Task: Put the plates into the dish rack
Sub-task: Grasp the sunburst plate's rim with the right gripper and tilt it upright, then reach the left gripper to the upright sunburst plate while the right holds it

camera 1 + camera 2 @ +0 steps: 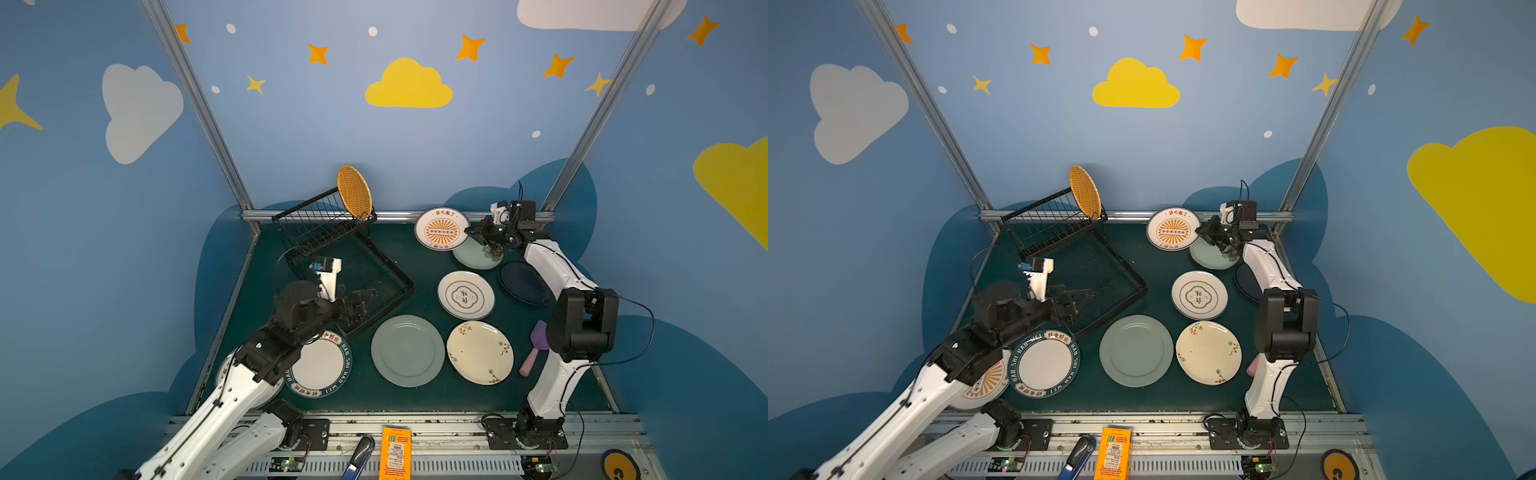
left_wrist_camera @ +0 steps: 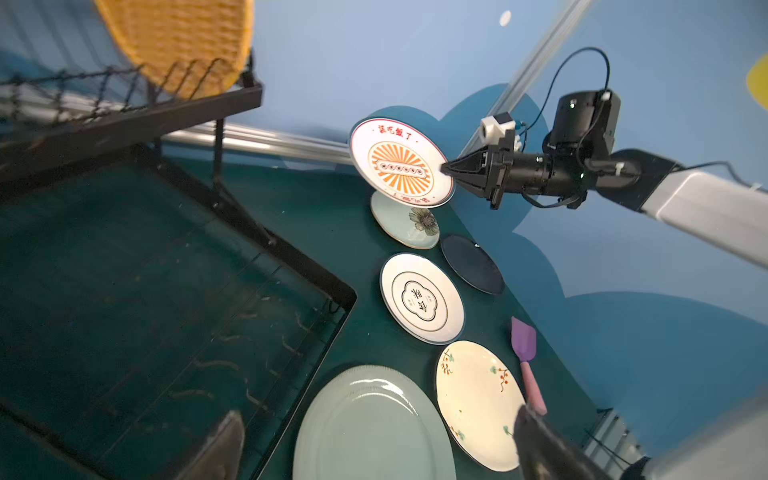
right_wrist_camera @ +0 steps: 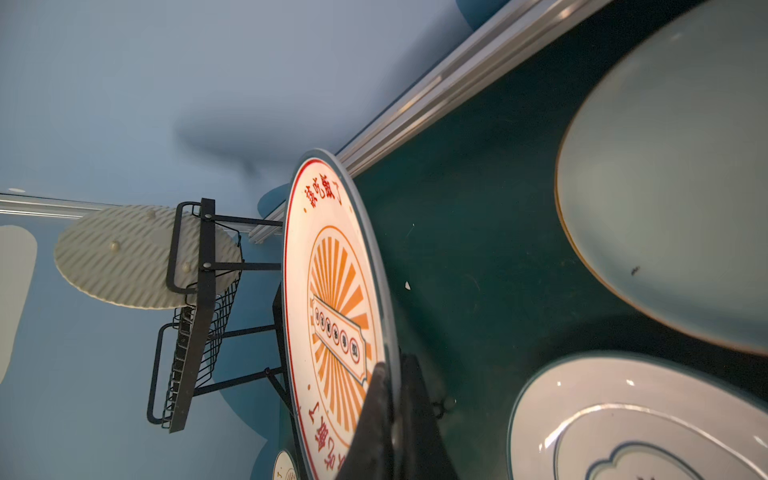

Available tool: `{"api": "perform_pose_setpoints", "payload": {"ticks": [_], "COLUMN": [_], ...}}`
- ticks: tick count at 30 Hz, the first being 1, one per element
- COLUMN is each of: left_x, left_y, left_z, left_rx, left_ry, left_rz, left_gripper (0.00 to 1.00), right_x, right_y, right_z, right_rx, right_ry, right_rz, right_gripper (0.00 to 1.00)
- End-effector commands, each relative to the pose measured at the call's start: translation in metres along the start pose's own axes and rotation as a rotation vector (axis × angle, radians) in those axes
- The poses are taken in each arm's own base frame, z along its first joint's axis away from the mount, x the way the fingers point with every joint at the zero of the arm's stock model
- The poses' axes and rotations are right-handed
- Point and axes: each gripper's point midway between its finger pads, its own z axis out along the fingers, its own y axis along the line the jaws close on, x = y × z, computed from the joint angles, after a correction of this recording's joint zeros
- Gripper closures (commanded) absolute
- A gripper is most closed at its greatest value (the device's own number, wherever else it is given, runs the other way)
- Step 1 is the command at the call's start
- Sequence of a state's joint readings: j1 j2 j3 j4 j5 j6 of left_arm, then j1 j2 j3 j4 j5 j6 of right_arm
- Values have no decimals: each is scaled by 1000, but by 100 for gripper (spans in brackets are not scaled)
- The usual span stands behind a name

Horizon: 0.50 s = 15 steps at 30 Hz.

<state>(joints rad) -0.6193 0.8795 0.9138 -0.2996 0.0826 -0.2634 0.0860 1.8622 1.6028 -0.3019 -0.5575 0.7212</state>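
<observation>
My left gripper should keep reaching, as my right gripper is holding the sunburst plate (image 1: 442, 229) clear with the plate's lower rim free, until my left fingers close around that rim (image 1: 437, 248).
The black wire dish rack (image 1: 316, 224) stands at the back left, with an orange woven plate (image 1: 354, 192) upright in its end slot. My right gripper (image 1: 469, 230) is shut on the rim of a white sunburst plate (image 1: 441, 229), tilted up above a pale flowered plate (image 1: 473, 257); the wrist view shows both fingers pinching the sunburst plate's rim (image 3: 332, 291). My left gripper (image 2: 378, 415) hangs open and empty over the rack's tray (image 1: 405, 282). Flat on the mat lie pale green (image 1: 407, 351), cream floral (image 1: 480, 352), emblem (image 1: 465, 295), navy (image 1: 524, 283) and lettered-rim (image 1: 322, 365) plates.
A purple and pink spatula (image 1: 534, 351) lies beside the right arm's elbow. Another sunburst plate (image 1: 984, 386) sits partly under the left arm. An orange box (image 1: 395, 457) rests on the front rail. Blue walls and aluminium posts close in the back and sides.
</observation>
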Motion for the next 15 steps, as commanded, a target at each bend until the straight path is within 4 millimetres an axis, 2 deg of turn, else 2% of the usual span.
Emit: {"api": "perform_pose_setpoints", "payload": {"ticks": [1, 8, 15], "left_x": [-21, -21, -17], "left_y": [-7, -61, -85], "left_z": [24, 84, 126], "left_rx": [-159, -138, -142], "left_ry": [-62, -66, -111], "left_rz": [329, 800, 1094], "left_gripper": [0, 0, 4], "right_x": [22, 55, 81], "right_y": [12, 29, 44], "right_z": [-22, -44, -54], "right_rx": [67, 149, 173], "right_ry": [10, 38, 71], "right_rz": [40, 38, 41], "right_gripper": [100, 100, 100]}}
